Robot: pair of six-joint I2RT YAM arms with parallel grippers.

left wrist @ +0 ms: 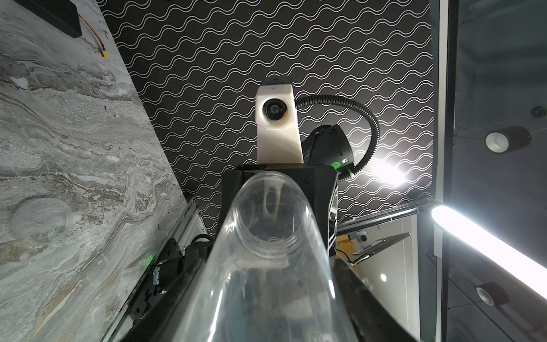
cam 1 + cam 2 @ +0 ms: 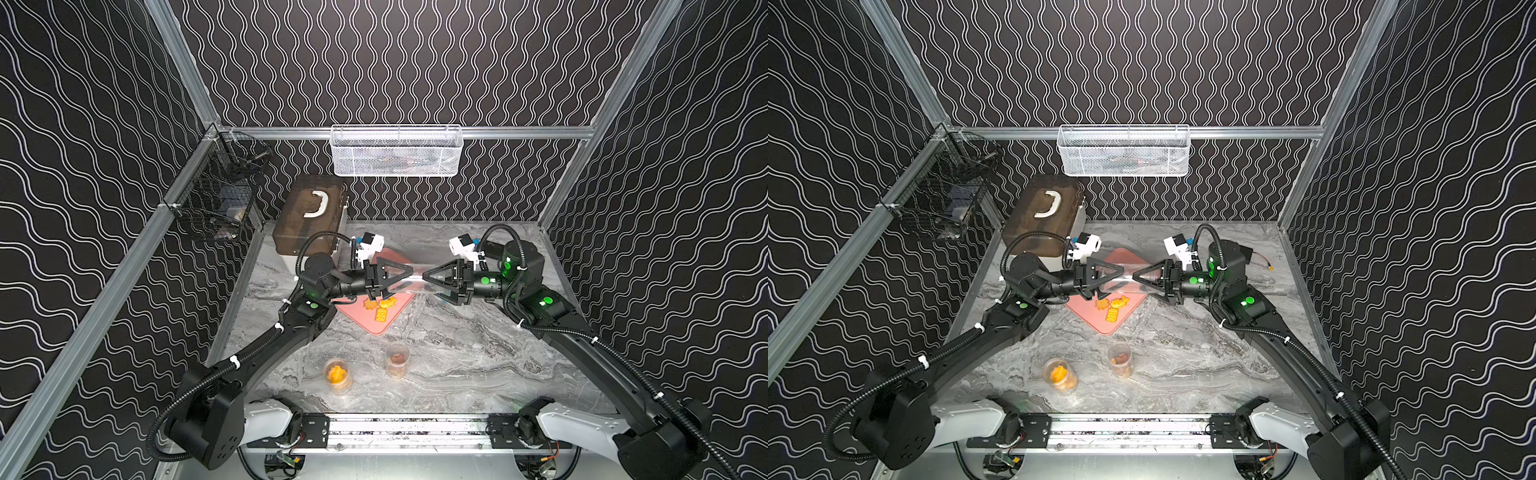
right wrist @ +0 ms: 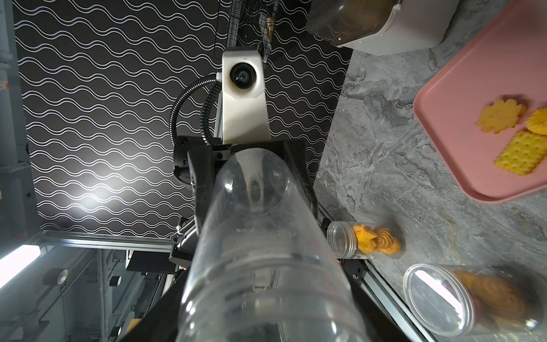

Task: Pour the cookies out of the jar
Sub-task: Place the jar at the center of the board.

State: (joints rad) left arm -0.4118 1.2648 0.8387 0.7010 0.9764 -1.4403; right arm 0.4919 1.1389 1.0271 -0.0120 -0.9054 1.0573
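Observation:
The empty jar's base (image 2: 1108,274) is still covered by my left gripper, so next my left gripper opens and moves away before my right gripper sets the jar upright on the marble (image 1: 41,164) by the lid.
In both top views an empty clear jar (image 2: 417,283) (image 2: 1128,281) hangs level above the pink tray (image 2: 376,329) (image 2: 1106,328). My left gripper (image 2: 398,281) (image 1: 266,311) is shut on its base end. At the threaded mouth end my right gripper (image 2: 430,285) (image 3: 266,311) has its fingers closed against the jar (image 3: 266,237). Three orange cookies (image 2: 380,308) (image 3: 515,130) lie on the tray under the left gripper: a flower, a fish and a rectangle. Nothing shows inside the jar (image 1: 266,225).
Two small clear jars holding cookies (image 2: 338,374) (image 2: 397,359) stand near the table's front. A clear lid (image 1: 41,220) lies on the marble to the right. A brown-lidded box (image 2: 309,216) sits at the back left, with wire baskets (image 2: 395,151) on the walls.

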